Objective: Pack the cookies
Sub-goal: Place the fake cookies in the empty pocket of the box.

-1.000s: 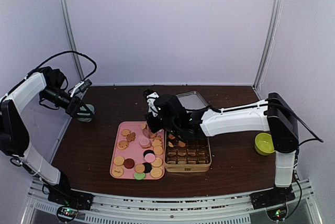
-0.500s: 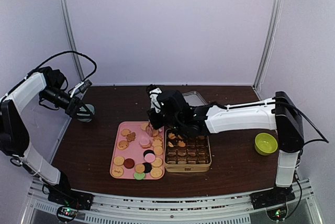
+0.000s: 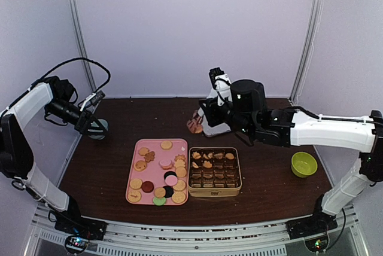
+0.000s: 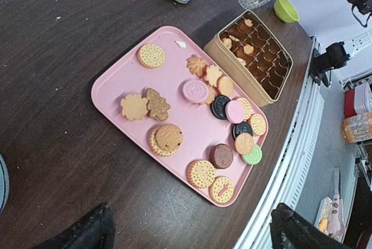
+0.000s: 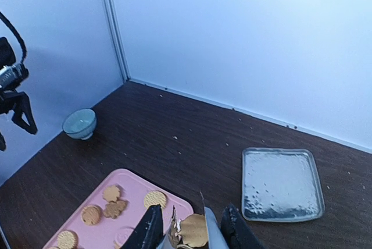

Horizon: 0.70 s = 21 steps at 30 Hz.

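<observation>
The gold tin stands open and the tan cookie is in the tongs that my right gripper holds. I go on carrying the cookie until it gets to the tin's back row [image 3: 219, 155].
Several cookies [image 3: 161, 175], tan, pink, black, dark red and green, lie on the pink tray [image 3: 133, 175], also in the left wrist view [image 4: 224, 106]. Beside it stands the gold tin [image 3: 215, 192], with a few cookies in its back row of paper cups. My right gripper [image 3: 195, 125] hangs raised behind the tin, holding tongs with a tan cookie [image 5: 195, 230] between their shiny clear ends. My left gripper [image 3: 93, 125] is open at the far left, empty, its fingertips [image 4: 87, 234] wide apart.
A silver lid [image 5: 282, 184] lies at the back, behind the tin. A pale blue bowl [image 3: 100, 128] sits under the left gripper. A green bowl [image 3: 303, 164] stands at the right. Crumbs dot the dark table.
My right gripper has risen off the pink tray and swung back and to the right, carrying the cookie. The left arm has not moved.
</observation>
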Available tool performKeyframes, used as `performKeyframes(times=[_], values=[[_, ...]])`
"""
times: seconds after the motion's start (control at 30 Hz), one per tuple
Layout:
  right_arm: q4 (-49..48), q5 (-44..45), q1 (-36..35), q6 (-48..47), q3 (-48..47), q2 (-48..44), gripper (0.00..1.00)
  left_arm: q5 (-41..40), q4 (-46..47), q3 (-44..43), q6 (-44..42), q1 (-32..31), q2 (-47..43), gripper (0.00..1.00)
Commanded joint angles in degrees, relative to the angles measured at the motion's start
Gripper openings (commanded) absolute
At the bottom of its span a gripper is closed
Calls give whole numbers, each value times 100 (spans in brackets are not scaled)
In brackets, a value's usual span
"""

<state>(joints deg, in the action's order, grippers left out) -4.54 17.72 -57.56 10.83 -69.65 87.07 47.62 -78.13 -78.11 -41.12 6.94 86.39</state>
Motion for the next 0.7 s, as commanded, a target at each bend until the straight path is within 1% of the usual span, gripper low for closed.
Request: performKeyframes(times=[0.0,0.13,0.33,0.67], values=[[130,365,57,178,666,-517,25,168,-93,-38,-141,47,0,95],[243,425,54,354,1014,-890,25,186,-111,-72,-149,48,18,95],[362,461,60,563,1287,-1141,25,188,-189,-117,-191,45,53,95],[291,540,65,544,1392,-1012,27,213,-235,-117,-218,51,38,95]])
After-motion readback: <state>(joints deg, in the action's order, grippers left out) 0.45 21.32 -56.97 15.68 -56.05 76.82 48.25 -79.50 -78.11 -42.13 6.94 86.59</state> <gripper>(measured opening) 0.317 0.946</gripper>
